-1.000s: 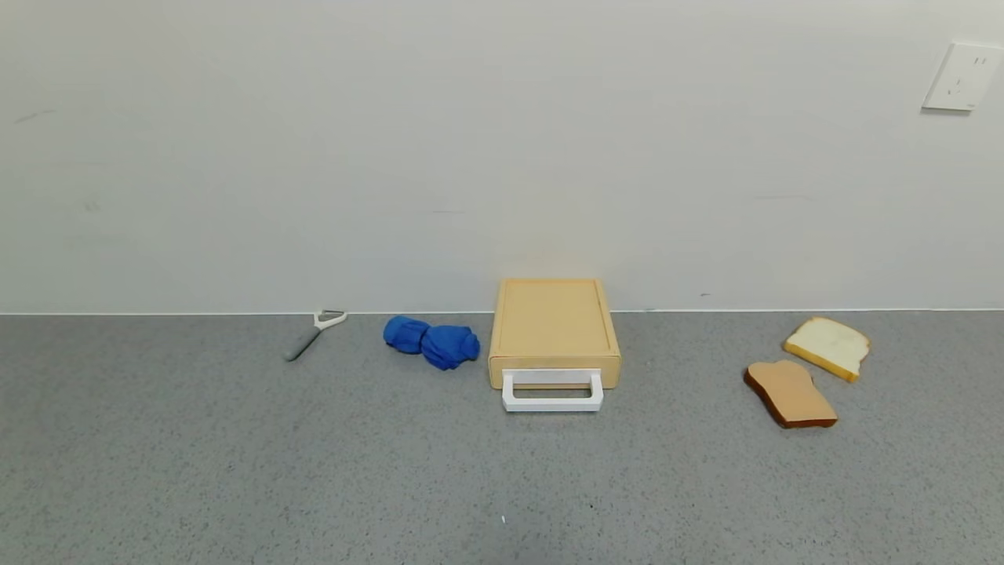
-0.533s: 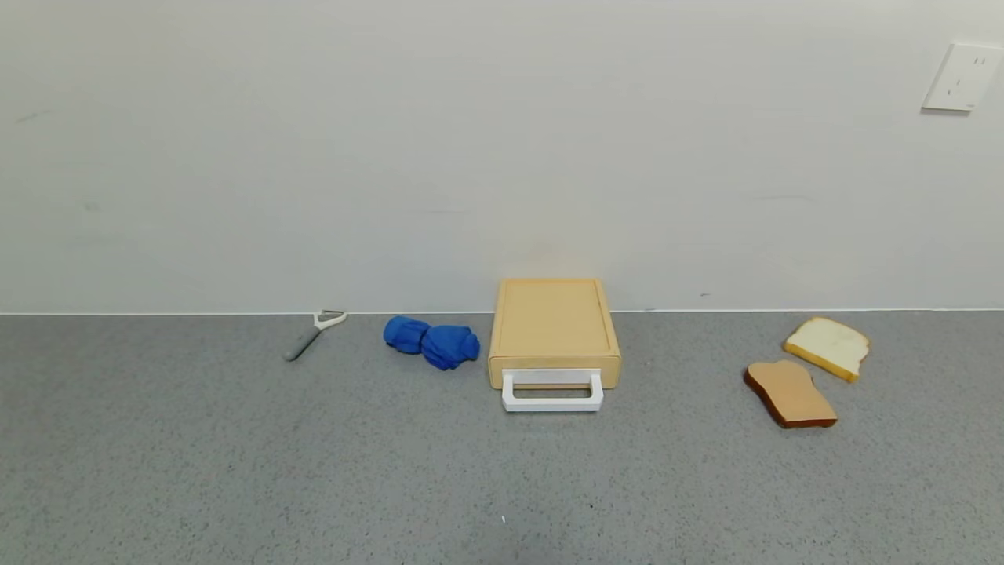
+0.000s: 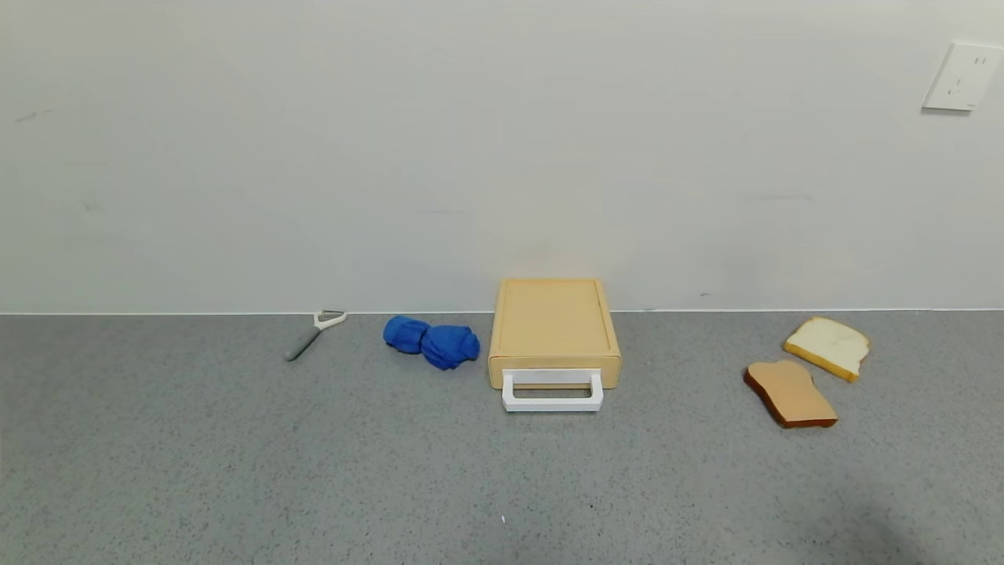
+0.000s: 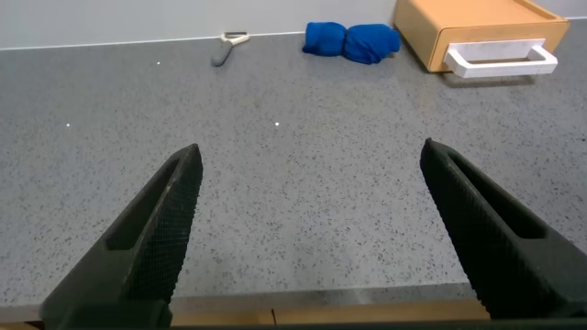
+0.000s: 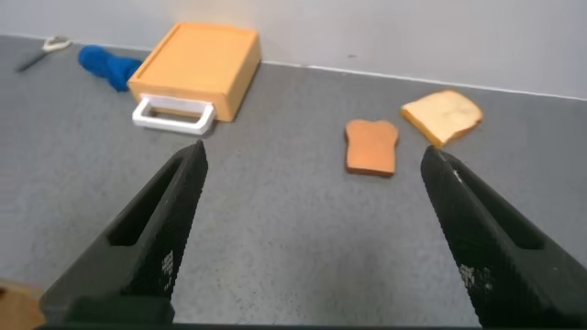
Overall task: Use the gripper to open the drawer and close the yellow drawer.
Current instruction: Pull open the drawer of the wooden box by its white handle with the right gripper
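The white loop handle (image 3: 552,405) sticks out from the front of the case. The yellow drawer (image 3: 555,362) will therefore slide straight out from under the top when I pull.
The pale yellow-tan drawer case (image 3: 554,323) stands against the back wall at the middle of the grey counter. Its drawer is pushed in, and the white loop handle (image 3: 552,391) faces me. The case also shows in the left wrist view (image 4: 477,27) and the right wrist view (image 5: 195,70). Neither gripper shows in the head view. My left gripper (image 4: 312,160) is open and empty over the counter's near edge. My right gripper (image 5: 316,156) is open and empty above bare counter, well short of the handle (image 5: 172,114).
A blue cloth (image 3: 431,342) lies just left of the case, and a peeler (image 3: 314,332) lies farther left. A brown bread slice (image 3: 789,392) and a white bread slice (image 3: 827,345) lie to the right. A wall socket (image 3: 962,77) is at the upper right.
A faint shadow has appeared on the counter at the lower right of the head view. The drawer and the other objects have not moved.
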Tool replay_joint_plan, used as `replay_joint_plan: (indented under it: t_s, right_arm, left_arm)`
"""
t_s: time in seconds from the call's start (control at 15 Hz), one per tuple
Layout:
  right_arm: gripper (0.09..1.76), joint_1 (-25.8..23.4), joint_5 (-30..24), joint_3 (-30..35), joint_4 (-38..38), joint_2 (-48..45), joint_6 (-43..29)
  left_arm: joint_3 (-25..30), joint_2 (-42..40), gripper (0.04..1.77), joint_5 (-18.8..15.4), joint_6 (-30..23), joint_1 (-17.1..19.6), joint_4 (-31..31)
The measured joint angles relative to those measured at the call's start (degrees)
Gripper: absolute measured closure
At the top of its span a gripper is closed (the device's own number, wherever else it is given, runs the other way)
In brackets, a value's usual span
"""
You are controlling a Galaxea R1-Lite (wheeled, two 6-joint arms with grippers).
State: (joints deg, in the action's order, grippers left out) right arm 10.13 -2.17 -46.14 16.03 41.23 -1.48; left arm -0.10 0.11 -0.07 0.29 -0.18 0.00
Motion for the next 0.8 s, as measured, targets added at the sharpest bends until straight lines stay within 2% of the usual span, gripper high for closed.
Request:
replay_joint_plan:
  t_s: [0.27, 0.8]
  right_arm:
    - [0.14, 4.72, -0.61, -8.98, 2.84, 14.28, 0.29]
    - [0.14, 12.78, -1.30, -23.61, 3.47, 38.86, 2.24]
  left_arm:
    - [0.00, 0.00, 0.09, 0.00, 0.00, 0.00, 0.00]
    - [0.00, 0.00, 0.09, -0.02, -0.05, 0.00, 0.00]
